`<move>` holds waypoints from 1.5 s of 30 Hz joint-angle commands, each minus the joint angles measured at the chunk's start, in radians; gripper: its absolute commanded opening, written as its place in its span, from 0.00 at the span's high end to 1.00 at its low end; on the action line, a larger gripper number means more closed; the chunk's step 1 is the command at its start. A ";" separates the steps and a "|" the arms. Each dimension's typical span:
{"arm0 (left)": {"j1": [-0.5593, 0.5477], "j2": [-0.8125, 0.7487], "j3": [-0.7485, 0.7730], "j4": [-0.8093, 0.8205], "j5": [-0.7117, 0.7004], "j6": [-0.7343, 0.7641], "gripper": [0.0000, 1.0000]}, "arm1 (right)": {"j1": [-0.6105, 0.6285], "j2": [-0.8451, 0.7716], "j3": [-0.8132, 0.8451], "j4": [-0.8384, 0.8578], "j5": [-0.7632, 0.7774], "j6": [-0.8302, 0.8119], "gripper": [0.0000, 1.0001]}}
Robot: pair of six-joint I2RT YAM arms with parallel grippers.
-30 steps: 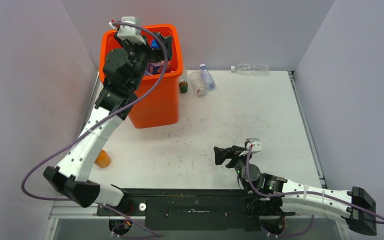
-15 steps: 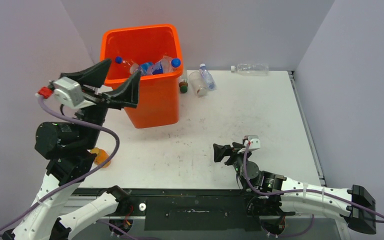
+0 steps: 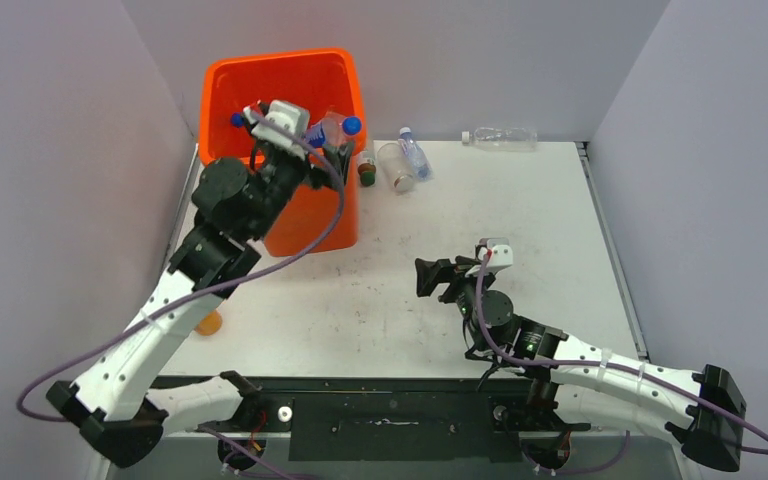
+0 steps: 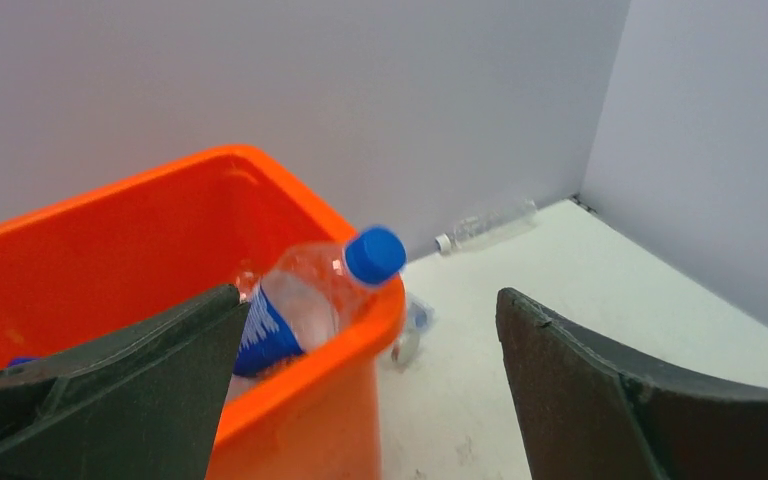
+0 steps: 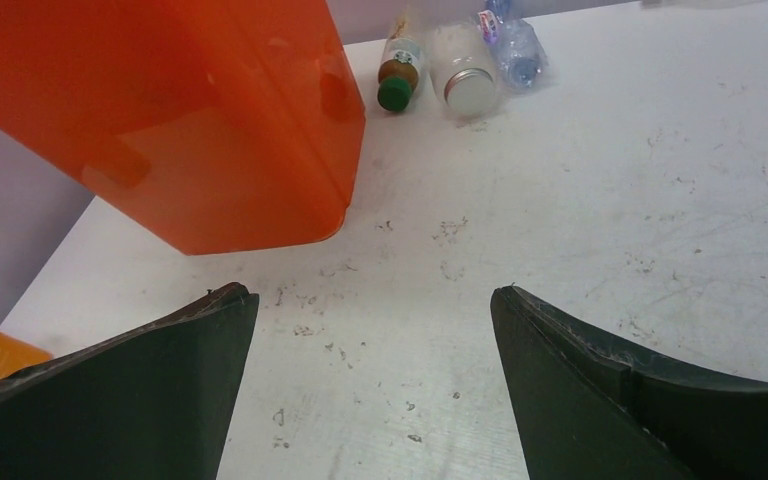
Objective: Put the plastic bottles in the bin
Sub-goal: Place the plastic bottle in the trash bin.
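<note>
A clear edge (image 4: 247, 279) shows behind the blue-capped bottle (image 3: 334, 129), so the robot should expect another bottle hidden there when it moves the blue-capped bottle off the bin's rim.
The orange bin (image 3: 312, 215) stands at the back left and holds several plastic bottles; a clear one with a blue label and blue cap (image 3: 337, 128) leans on its right rim. My left gripper (image 3: 328, 160) is open and empty over the bin's front right corner. In the left wrist view the left gripper (image 4: 370, 292) frames the bin (image 4: 110, 250) and that bottle (image 4: 310, 295). My right gripper (image 3: 438, 279) is open and empty, low over the mid table; in the right wrist view the right gripper (image 5: 372, 292) faces the bin (image 5: 190, 120).
Right of the bin lie a green-capped bottle (image 3: 366, 168), a clear bottle (image 3: 394, 165) and a blue-labelled one (image 3: 413, 152). A clear bottle (image 3: 500, 137) lies by the back wall. An orange bottle (image 3: 206, 322) lies at the left, partly under the left arm.
The left arm swung away from the bin to the left and has come back to the bin's front rim, jaws open. The right gripper has crept forward and left.
</note>
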 commanded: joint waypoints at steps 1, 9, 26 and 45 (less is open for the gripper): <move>-0.002 0.154 0.214 -0.045 -0.132 0.003 0.04 | -0.017 -0.014 0.000 0.026 -0.040 -0.007 0.10; -0.028 0.275 0.309 -0.078 -0.221 0.082 0.04 | -0.066 -0.072 -0.009 -0.023 -0.092 -0.004 0.10; -0.012 0.524 0.537 -0.216 -0.340 0.144 0.32 | -0.081 -0.160 -0.027 -0.064 -0.090 0.009 0.10; 0.267 0.322 0.460 -0.163 -0.524 0.007 1.00 | -0.084 -0.218 -0.058 -0.089 -0.088 0.032 0.10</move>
